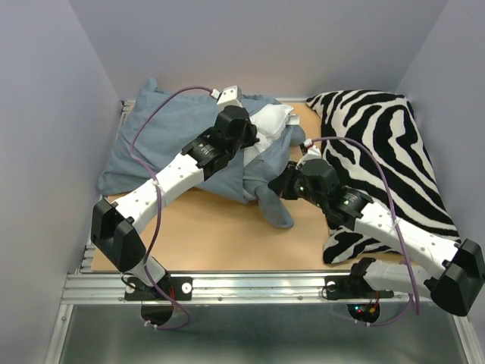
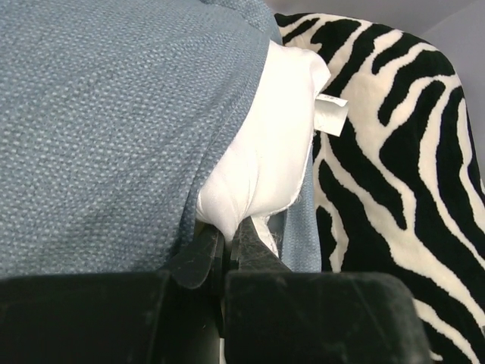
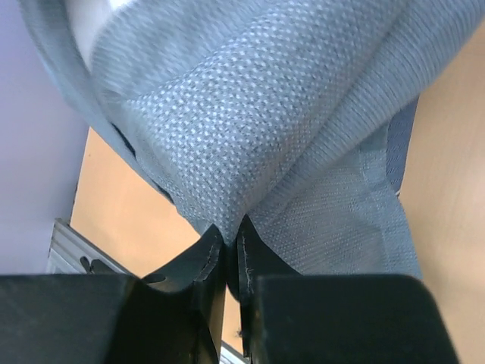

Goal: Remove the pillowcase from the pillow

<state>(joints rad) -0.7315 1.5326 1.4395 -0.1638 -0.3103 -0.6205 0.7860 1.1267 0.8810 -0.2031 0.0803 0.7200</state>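
I should lift the white pillow (image 1: 270, 121) high with my left gripper while my right gripper holds the pillowcase fold low, because the pillowcase is still around the pillow's near end (image 1: 260, 168).
The blue-grey pillowcase (image 1: 163, 136) lies at the back left of the table, its open end bunched toward the middle. The white pillow (image 1: 274, 120) pokes out of that end. My left gripper (image 1: 256, 136) is shut on the pillow's white corner (image 2: 250, 182); a small tag (image 2: 331, 112) hangs from the pillow's edge. My right gripper (image 1: 282, 186) is shut on a fold of the pillowcase (image 3: 250, 144), with a flap (image 1: 274, 206) hanging down toward the table.
A black-and-white zebra-print cushion (image 1: 386, 152) fills the right side of the table, right beside the pillow and under my right arm. The wooden table (image 1: 212, 239) shows in front, with a metal rail (image 1: 250, 287) along the near edge. Grey walls close in.
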